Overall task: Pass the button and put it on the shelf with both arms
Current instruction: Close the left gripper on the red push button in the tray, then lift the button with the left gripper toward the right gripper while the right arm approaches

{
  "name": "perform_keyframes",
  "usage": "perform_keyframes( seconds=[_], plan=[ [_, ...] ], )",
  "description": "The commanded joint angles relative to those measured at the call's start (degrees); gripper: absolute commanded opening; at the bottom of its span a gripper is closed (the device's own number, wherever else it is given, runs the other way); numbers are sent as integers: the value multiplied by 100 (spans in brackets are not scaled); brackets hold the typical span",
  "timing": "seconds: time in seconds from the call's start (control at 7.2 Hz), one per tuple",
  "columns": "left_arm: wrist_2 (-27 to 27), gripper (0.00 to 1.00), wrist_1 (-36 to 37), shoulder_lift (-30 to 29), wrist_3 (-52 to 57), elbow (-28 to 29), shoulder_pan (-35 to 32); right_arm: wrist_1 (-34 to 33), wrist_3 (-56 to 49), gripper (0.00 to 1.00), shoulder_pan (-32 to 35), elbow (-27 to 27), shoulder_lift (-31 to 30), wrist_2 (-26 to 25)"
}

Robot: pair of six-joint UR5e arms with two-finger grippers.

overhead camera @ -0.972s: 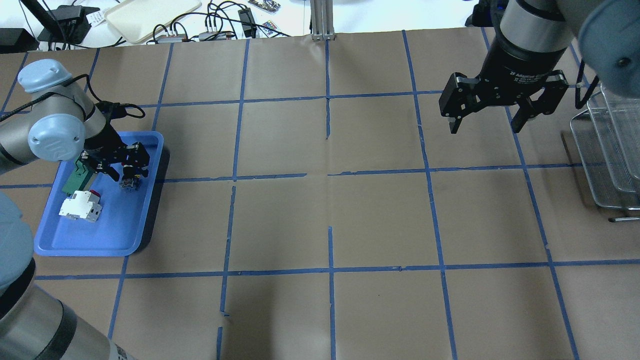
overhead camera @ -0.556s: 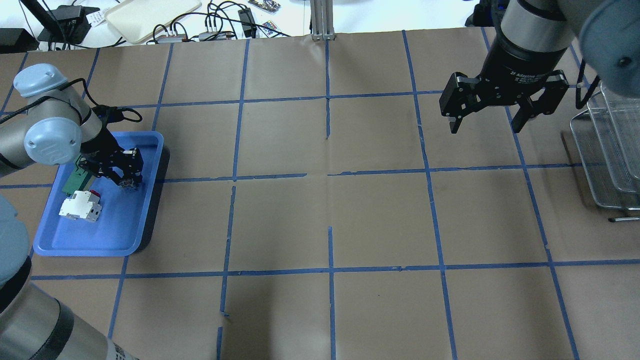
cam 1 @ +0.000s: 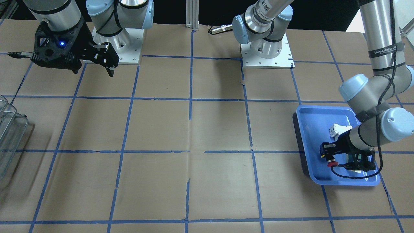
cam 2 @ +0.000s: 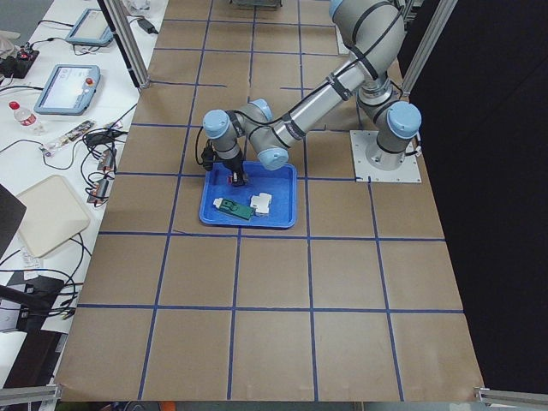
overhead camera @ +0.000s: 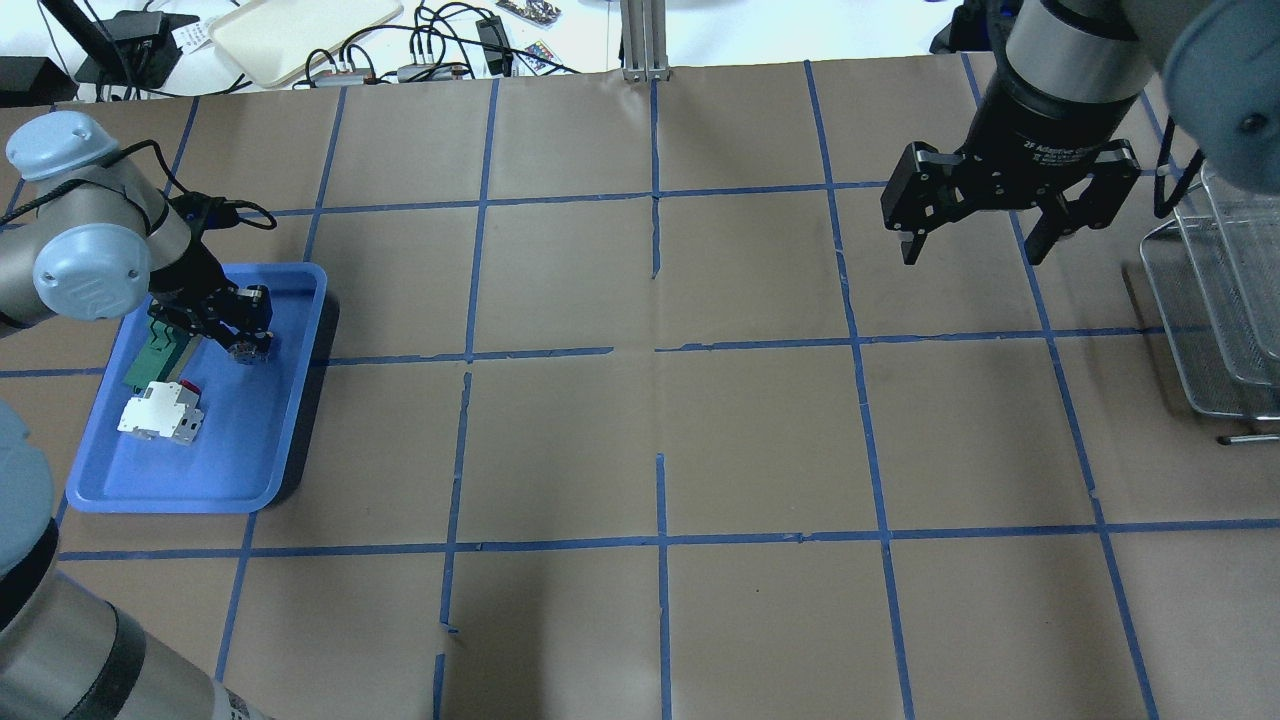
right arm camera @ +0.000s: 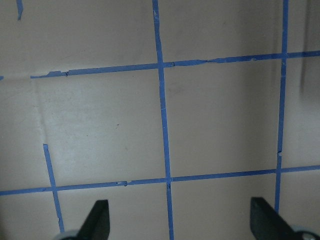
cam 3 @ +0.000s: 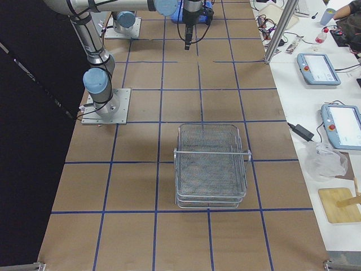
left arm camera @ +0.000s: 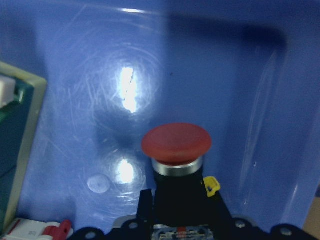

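The button's red cap [cam 1: 332, 163] sticks out from my left gripper's fingers, far from the shelf; my left gripper should lift the button and turn its cap to my right gripper.
The button [left arm camera: 176, 143], red mushroom cap and black body, is clamped in my left gripper [overhead camera: 245, 345] over the far right part of the blue tray [overhead camera: 190, 500]. Its cap points sideways from the fingers, towards the tray's far edge, and shows in the front-facing view [cam 1: 330, 164]. My right gripper [overhead camera: 975, 235] is open and empty, and hangs high over the far right of the table; the wrist view [right arm camera: 182, 222] shows only bare paper between its fingers. The wire-mesh shelf [overhead camera: 1215, 310] stands at the table's right edge, beside the right gripper, and shows whole in the right side view [cam 3: 211, 166].
The tray also holds a white-and-red block [overhead camera: 160, 412] and a green flat part [overhead camera: 150, 355], both close to the left gripper. Brown paper with blue tape lines [overhead camera: 660, 350] covers the table. Cables and a beige tray [overhead camera: 300, 30] lie beyond the far edge.
My left gripper went from open around the button to shut on it, and shifted a little left and away in the tray. The right gripper barely moved.
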Motion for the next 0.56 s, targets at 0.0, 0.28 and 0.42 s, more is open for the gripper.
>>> perform_keyframes(
  seconds=[0.0, 0.28, 0.42],
  plan=[
    [-182, 0, -478, 173, 1546, 770, -346, -21, 56, 100, -35, -17, 0, 35],
    [-227, 0, -1409, 385, 3070, 1501, -1048, -135, 257, 100, -270, -53, 0, 43],
    [-253, 0, -1640, 473, 3572, 1747, -1469, -127, 685, 100, -542, 0, 26, 244]
  ],
)
